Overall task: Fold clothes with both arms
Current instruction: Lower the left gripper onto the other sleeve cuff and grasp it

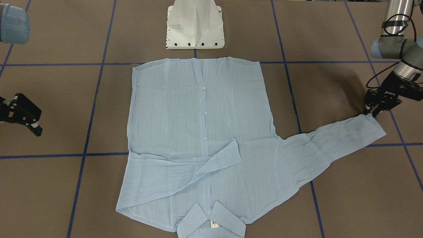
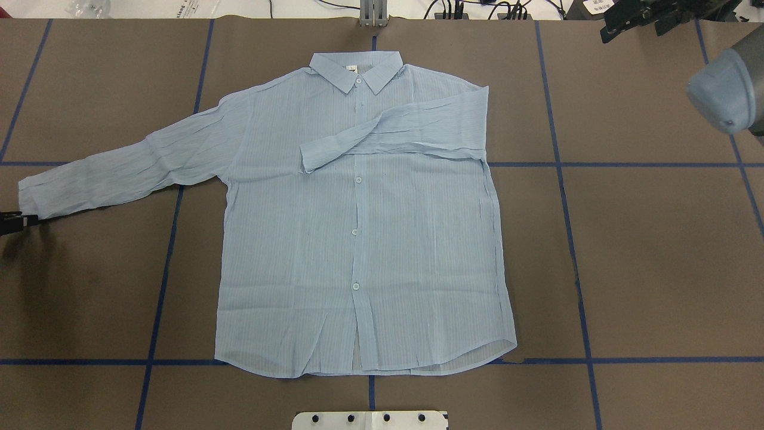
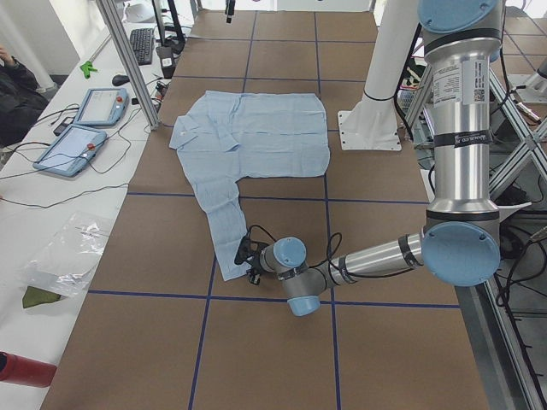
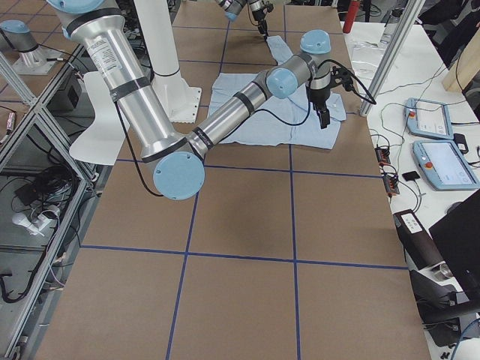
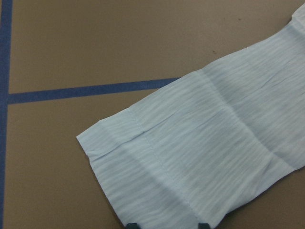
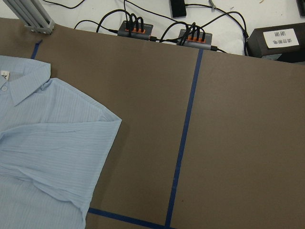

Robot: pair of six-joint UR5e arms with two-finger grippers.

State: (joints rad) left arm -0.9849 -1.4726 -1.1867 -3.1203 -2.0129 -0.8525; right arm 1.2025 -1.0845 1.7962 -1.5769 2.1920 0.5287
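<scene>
I expect the outstretched sleeve to fold over and cover the folded sleeve's cuff when I carry it across, since it reaches well past the shoulder seam.
The light blue shirt lies flat, buttons up, collar away from the robot's base. One sleeve is folded across the chest. The other sleeve stretches out flat to the robot's left. My left gripper is partly open and closing, low at that sleeve's cuff. In the left wrist view its two fingertips stand apart on either side of the cuff's edge. My right gripper is open and empty. It hangs above bare table beyond the shirt's folded side, also seen overhead.
The white pedestal base stands just behind the shirt's hem. Blue tape lines grid the brown table. Power strips and cables lie past the far edge. Teach pendants sit on the side bench.
</scene>
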